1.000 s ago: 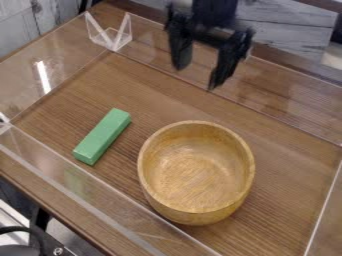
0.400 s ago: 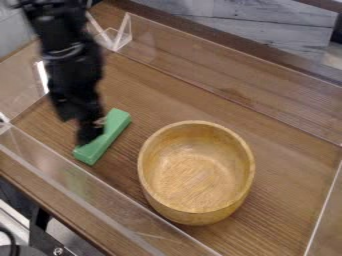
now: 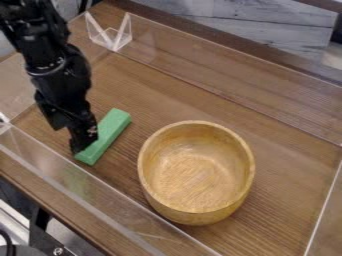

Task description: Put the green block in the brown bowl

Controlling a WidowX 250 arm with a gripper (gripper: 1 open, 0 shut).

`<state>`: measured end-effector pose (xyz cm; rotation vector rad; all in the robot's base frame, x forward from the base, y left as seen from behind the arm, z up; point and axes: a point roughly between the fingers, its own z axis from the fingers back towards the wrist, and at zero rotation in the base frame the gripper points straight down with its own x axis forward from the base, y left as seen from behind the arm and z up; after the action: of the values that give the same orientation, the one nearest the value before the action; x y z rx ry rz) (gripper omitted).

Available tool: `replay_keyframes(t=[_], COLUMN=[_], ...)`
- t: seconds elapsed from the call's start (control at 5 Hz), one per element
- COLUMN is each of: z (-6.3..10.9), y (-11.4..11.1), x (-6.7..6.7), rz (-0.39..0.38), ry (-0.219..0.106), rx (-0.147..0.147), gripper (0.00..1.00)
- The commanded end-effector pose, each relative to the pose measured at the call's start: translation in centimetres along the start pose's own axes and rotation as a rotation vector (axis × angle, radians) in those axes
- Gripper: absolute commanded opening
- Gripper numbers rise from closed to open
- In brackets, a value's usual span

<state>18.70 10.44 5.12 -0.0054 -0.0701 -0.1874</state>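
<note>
The green block (image 3: 110, 130) is lying flat and away from the brown bowl, so the robot's open gripper should keep going toward its near half (image 3: 95, 149) until the fingers are on both sides of it.
The green block (image 3: 110, 127) lies flat on the wooden table, left of the brown bowl (image 3: 197, 172), its long side running from near-left to far-right. The bowl stands upright with nothing in it. My black gripper (image 3: 70, 130) points down at the left, low over the table by the block's near-left end. One finger (image 3: 84, 138) stands in front of that end and hides part of it; the other is further left. The jaws stand apart, open, and nothing is held. Whether a finger touches the block I cannot tell.
Clear acrylic walls (image 3: 80, 195) fence in the wooden table (image 3: 254, 110) on the near and left sides. A clear triangular stand (image 3: 110, 30) sits at the back left. A grey slab runs along the far edge.
The gripper has swung from the back middle to the left and come down beside the green block's near end. Block and bowl have not moved.
</note>
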Motion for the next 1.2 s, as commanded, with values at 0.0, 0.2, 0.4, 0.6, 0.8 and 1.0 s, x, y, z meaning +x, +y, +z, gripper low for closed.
replay_keyframes(t=[0.0,0.2,0.4,0.6,0.8,1.0], z=[-0.1,-0.8,-1.5,-2.2,-2.2,-1.2], y=[0.3,0.1,0.0,0.0,0.0,-0.3], x=[1.0,1.5,1.8,2.0,2.1,1.9], rz=[0.0,0.005,0.008,0.013,0.021,0.049], ry=[-0.03,-0.035,-0.036,-0.036,-0.033,-0.014], rx=[0.016,0.008,0.003,-0.001,-0.008,-0.023], gripper=[1.0,1.0,1.0,1.0,0.0,0.0])
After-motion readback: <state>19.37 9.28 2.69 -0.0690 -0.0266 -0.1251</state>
